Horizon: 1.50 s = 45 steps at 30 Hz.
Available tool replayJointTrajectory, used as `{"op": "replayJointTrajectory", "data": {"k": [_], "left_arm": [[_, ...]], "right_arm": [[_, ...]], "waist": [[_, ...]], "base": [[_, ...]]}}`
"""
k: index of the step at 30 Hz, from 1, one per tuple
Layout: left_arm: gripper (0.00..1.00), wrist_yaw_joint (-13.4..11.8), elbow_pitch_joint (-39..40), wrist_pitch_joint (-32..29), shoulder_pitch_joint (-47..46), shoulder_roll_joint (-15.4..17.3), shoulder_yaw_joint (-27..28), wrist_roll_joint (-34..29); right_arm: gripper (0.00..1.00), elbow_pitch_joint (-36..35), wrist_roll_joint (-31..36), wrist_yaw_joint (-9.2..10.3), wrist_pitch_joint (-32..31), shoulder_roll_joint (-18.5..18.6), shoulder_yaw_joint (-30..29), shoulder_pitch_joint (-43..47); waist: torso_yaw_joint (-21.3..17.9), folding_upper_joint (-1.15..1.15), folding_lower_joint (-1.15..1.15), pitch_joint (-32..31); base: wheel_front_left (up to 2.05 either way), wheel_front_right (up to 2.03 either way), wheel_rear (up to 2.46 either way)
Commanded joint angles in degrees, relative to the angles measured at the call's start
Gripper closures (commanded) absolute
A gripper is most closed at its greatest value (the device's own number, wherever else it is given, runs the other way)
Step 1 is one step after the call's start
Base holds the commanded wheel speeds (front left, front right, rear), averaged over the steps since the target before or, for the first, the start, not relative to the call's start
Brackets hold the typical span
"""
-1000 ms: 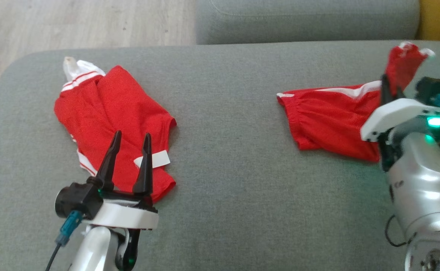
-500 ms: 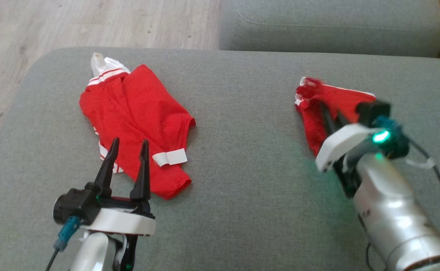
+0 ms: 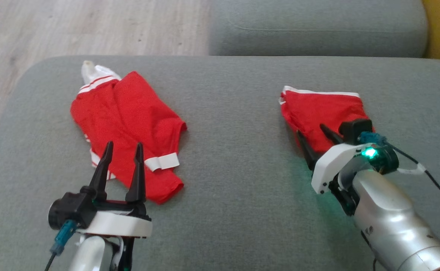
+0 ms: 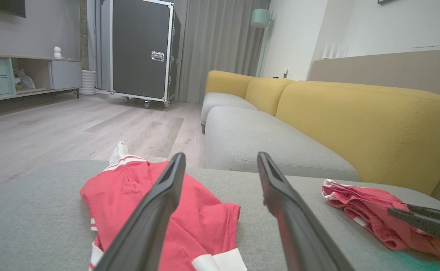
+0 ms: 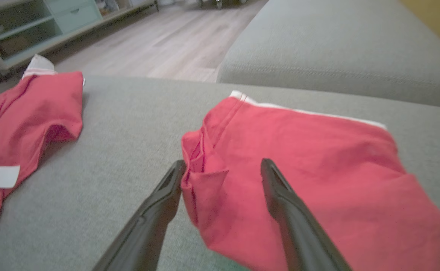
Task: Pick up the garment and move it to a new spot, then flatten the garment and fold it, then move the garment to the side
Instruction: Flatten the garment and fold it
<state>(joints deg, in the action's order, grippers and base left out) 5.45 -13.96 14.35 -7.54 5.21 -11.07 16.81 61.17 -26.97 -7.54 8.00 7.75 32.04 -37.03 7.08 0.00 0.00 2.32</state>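
I expect the red shorts [image 3: 324, 113] to stay folded and come along together when I pull a pinched fold to the side, because layers lie stacked at the white edge [image 3: 284, 95].
Folded red shorts [image 3: 317, 109] with a white edge lie on the right of the grey cushion [image 3: 238, 165]. My right gripper [image 3: 310, 130] is open at their near left corner, and in the right wrist view its fingers straddle that corner of the shorts [image 5: 299, 150] with nothing pinched. A second red garment with white trim [image 3: 126, 120] lies crumpled on the left. My left gripper [image 3: 125, 143] hovers open over its near edge. The left wrist view shows this garment [image 4: 190, 210] below the left gripper [image 4: 220, 156], and the shorts [image 4: 359, 205] at right.
Behind the cushion stands another grey seat [image 3: 317, 30] with a yellow backrest [image 4: 355, 116]. Wooden floor [image 3: 54, 26] lies beyond the cushion's far left edge. A black wheeled case [image 4: 141, 49] and a low cabinet [image 4: 2, 75] stand far off.
My right gripper carried the raised end of the shorts leftward over the rest, folding them, then let go and now stands open. The head camera shifted. The left gripper stayed open.
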Motion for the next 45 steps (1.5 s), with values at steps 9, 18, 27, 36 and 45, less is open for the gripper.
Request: {"op": "replayJointTrajectory", "data": {"k": [9, 18, 27, 36, 45], "left_arm": [[0.0, -1.19, 4.72, 0.51, -1.22, 1.23, 3.72, 0.74], [0.0, -1.42, 6.61, 0.63, -0.17, 0.29, 5.03, 0.29], [0.0, -0.46, 5.93, 0.64, 2.61, -0.97, 6.65, -0.95], [0.0, 0.45, 5.87, 0.64, 2.41, -1.72, 6.74, -1.9], [0.0, 1.26, 7.1, 0.64, -1.67, -2.08, 4.39, -2.08]], "right_arm": [[0.0, -9.45, -1.26, 0.05, 6.56, 4.94, -3.69, -5.12], [0.0, -28.19, 13.78, 0.05, 6.98, 3.16, -23.6, 4.14], [0.0, -40.52, 24.33, 0.05, 6.99, -4.69, -32.4, 21.85], [0.0, -42.74, 22.98, 0.05, 6.99, -4.86, -31.63, 22.16], [1.0, -36.17, 24.69, 0.05, 5.41, -4.87, -33.28, 11.28]], "waist": [[-5.48, 0.0, 0.0, -0.86], [-9.88, 0.0, 0.0, -1.34], [-10.37, 0.0, 0.0, -1.43], [-8.68, 0.0, 0.0, -0.62], [-3.16, 0.0, 0.0, 7.27]], "base": [[0.0, 0.0, 0.0], [0.0, 0.0, 0.0], [0.0, 0.0, 0.0], [0.0, 0.0, 0.0], [0.0, 0.0, 0.0]]}}
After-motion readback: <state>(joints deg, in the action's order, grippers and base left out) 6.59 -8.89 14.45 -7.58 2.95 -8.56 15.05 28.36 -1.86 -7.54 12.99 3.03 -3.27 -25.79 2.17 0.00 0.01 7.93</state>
